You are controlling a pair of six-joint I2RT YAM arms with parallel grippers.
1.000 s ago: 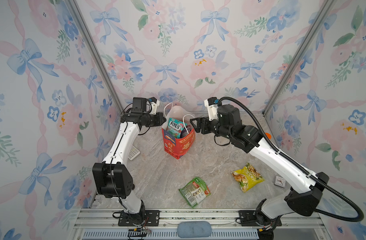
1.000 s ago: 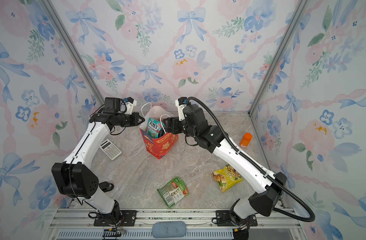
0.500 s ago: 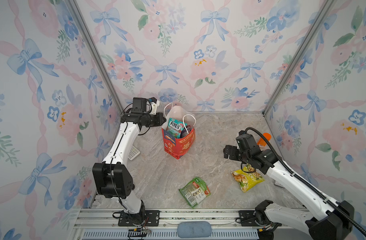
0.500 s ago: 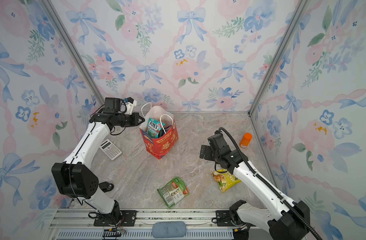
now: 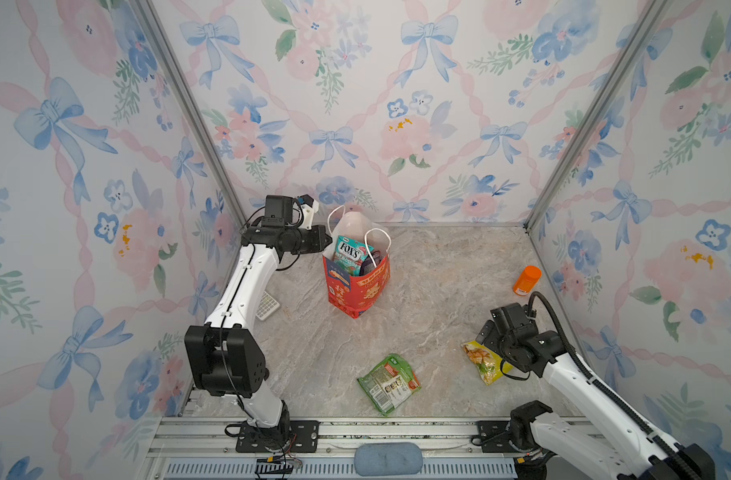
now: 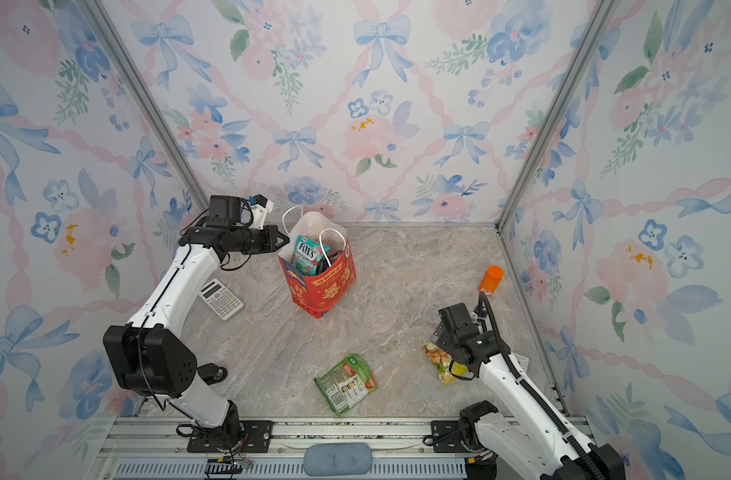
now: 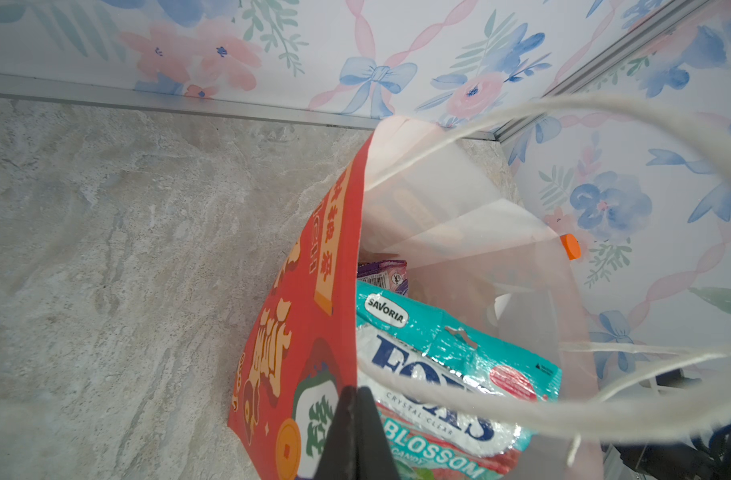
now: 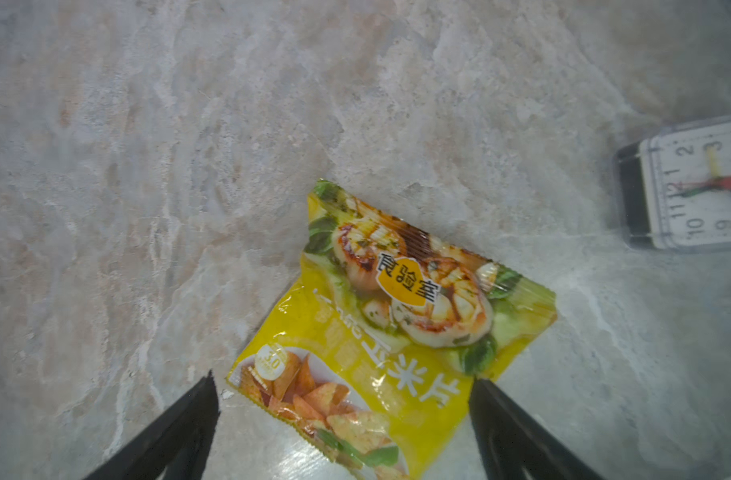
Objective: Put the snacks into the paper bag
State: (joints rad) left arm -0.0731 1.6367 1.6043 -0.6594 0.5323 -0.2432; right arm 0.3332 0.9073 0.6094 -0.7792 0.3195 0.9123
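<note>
The yellow snack packet point(image 5: 484, 362) lies at a slant, far from the paper bag, so my right gripper should move it toward the middle point(image 5: 435, 334) and grip its side edge.
The red paper bag point(image 5: 357, 286) point(image 6: 322, 286) stands upright at the back middle. A teal FOX'S packet point(image 5: 349, 253) point(image 7: 438, 374) sticks out of it, and a purple packet point(image 7: 382, 272) lies deeper inside. My left gripper point(image 5: 323, 241) point(image 7: 357, 399) is shut on the bag's upper rim at its left side. A yellow snack packet point(image 5: 482, 361) point(image 8: 397, 316) lies flat at the front right. My right gripper point(image 8: 344, 377) hangs open just above it, one finger either side of its near end. A green packet point(image 5: 388, 384) point(image 6: 346, 382) lies at the front middle.
An orange bottle point(image 5: 527, 280) stands by the right wall. A white calculator point(image 6: 221, 298) lies under my left arm. A small clock point(image 8: 696, 183) sits near the yellow packet. Walls close in the left, back and right sides.
My right arm has swung from the bag's mouth to the front right and come down over the yellow packet, its jaws now wider. The left arm has held still on the bag.
</note>
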